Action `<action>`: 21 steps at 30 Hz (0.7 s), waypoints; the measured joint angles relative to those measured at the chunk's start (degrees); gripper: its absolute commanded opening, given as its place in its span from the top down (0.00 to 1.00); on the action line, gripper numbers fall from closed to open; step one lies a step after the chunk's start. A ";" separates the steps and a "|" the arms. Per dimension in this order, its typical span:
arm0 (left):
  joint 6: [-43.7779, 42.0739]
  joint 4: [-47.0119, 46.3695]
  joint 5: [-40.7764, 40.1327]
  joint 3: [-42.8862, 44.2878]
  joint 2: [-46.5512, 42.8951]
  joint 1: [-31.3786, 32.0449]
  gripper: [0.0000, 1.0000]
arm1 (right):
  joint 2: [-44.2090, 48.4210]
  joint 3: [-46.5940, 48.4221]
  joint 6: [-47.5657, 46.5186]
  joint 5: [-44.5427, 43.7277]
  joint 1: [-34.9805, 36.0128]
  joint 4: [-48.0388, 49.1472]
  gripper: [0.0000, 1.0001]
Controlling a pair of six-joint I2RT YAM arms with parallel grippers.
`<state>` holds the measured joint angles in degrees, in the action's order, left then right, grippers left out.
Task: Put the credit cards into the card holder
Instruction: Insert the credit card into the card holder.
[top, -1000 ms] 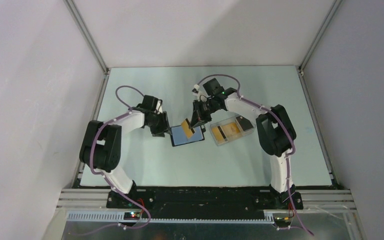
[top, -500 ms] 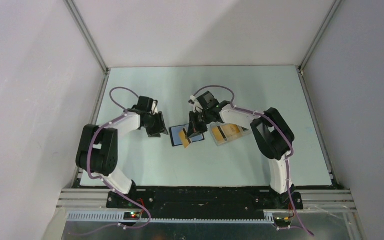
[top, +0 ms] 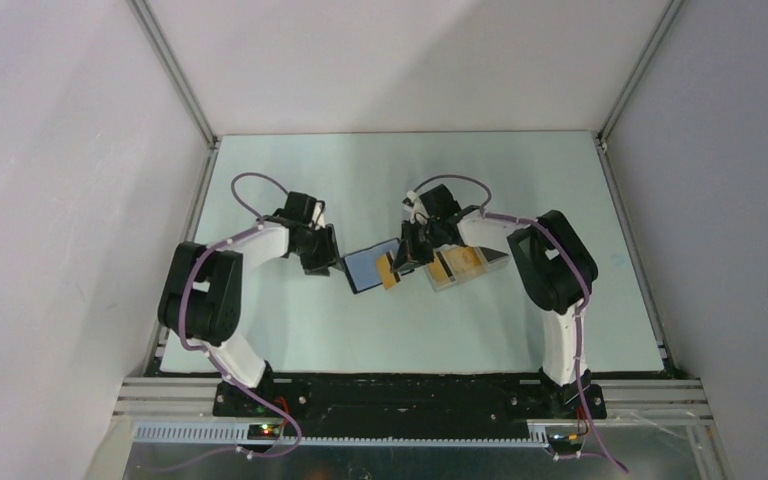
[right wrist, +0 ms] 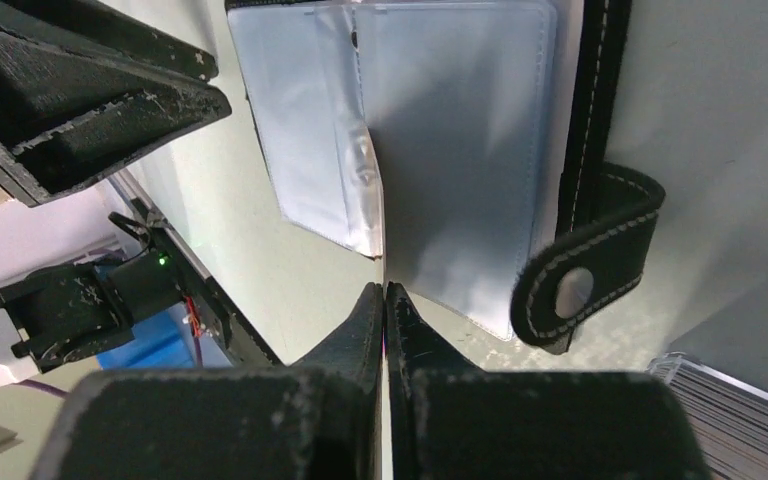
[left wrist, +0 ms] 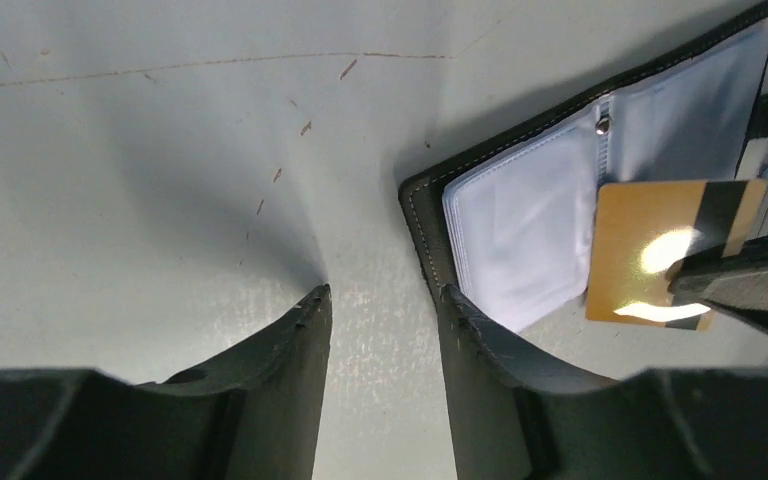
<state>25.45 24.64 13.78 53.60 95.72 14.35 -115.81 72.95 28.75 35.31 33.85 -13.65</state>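
The orange credit card's lower end (top: 391, 284) hangs beyond the card holder's edge, so the robot's right gripper should first move the card level with the sleeve (top: 363, 271) next to the left gripper.
The black card holder (top: 363, 270) lies open on the table, its pale clear sleeves (right wrist: 460, 140) facing up. My right gripper (top: 401, 262) is shut on an orange credit card (left wrist: 650, 250) with a black stripe. It holds the card edge-on at the holder's right side, over the sleeves. My left gripper (left wrist: 385, 292) stands open on the table at the holder's left edge. One of its fingers (left wrist: 460, 315) rests against the holder's stitched corner (left wrist: 422, 225), and only bare table shows between the two. More credit cards (top: 457, 264) lie in the tray.
A pale translucent tray (top: 492, 256) sits just right of the card holder, under my right arm. The holder's strap with its snap (right wrist: 585, 275) lies out to the right. Enclosure walls stand on three sides of the table.
My right gripper has carried the orange card down over the holder and then a little to the right. The holder has turned slightly. My left gripper has stayed at its left edge.
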 measured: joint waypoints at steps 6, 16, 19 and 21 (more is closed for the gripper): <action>0.00 0.00 0.50 0.90 1.01 0.15 0.52 | 0.44 -0.87 -0.13 1.64 -1.38 2.47 1.00; 0.00 -0.11 1.29 4.87 4.72 1.90 0.53 | -0.76 2.12 -0.96 5.14 -1.49 1.49 1.00; 0.02 -0.09 1.55 5.66 5.57 1.99 0.55 | -3.21 6.25 -2.05 6.69 -1.46 -0.31 1.00; 0.00 -0.11 1.73 6.32 6.25 2.05 0.55 | -4.76 8.79 -2.58 7.65 -1.46 -2.29 1.00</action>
<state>25.45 24.53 15.51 59.92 101.97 16.40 -120.57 81.73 26.17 42.96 32.38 -15.94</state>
